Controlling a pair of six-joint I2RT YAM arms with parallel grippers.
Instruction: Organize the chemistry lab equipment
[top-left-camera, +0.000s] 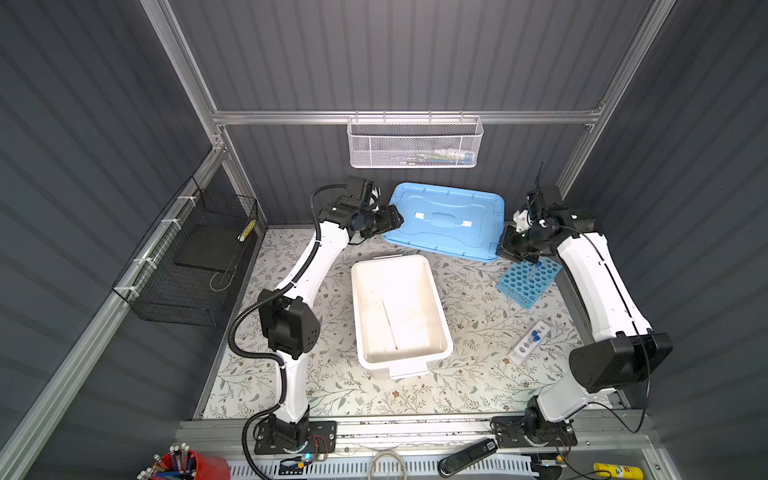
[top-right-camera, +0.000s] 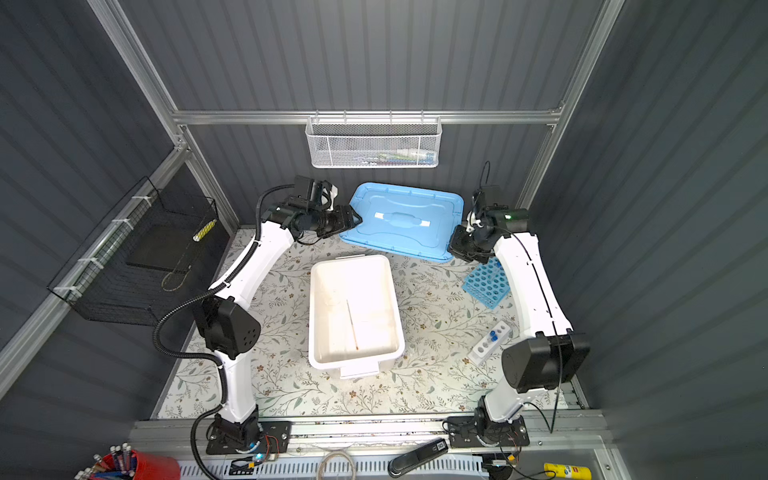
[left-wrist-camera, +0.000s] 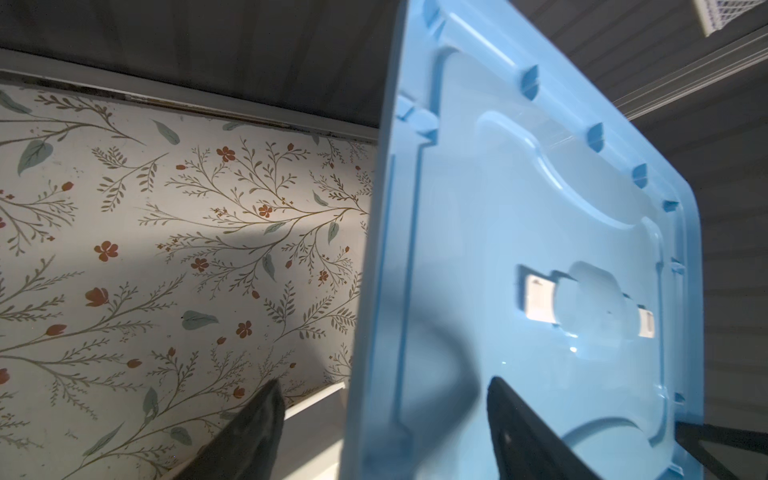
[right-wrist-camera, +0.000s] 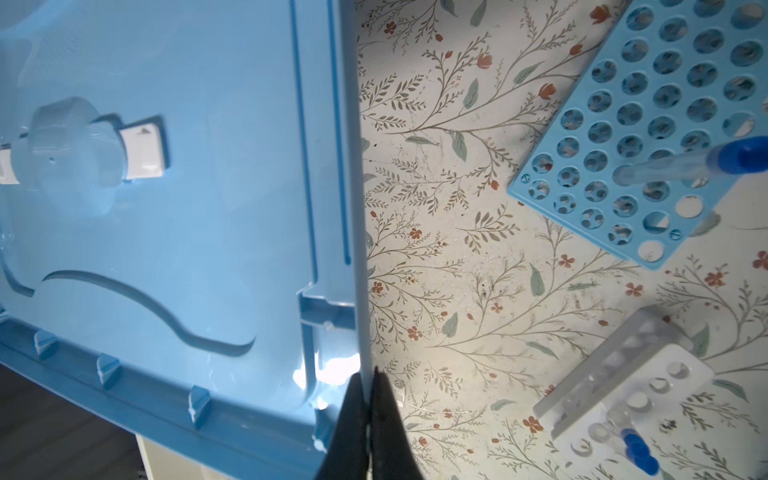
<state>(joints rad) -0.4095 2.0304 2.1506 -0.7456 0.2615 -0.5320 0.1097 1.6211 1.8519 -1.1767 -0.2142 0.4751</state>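
Observation:
Next, I take the lid's free edge with my left gripper, turn the lid over and hand it to my right gripper, because the blue lid's bottom side faces up.
The blue lid hangs tilted above the back of the table. My right gripper is shut on the thin right rim of the lid. My left gripper is open, one finger on each side of the lid's left edge. The white tub stands uncovered mid-table with a thin glass rod inside. A sky-blue rack holds one blue-capped test tube. The small white rack holds blue-capped tubes.
A white mesh basket hangs on the back rail and a black wire basket on the left wall. A red cup of pens, a black tool and a yellow item lie along the front.

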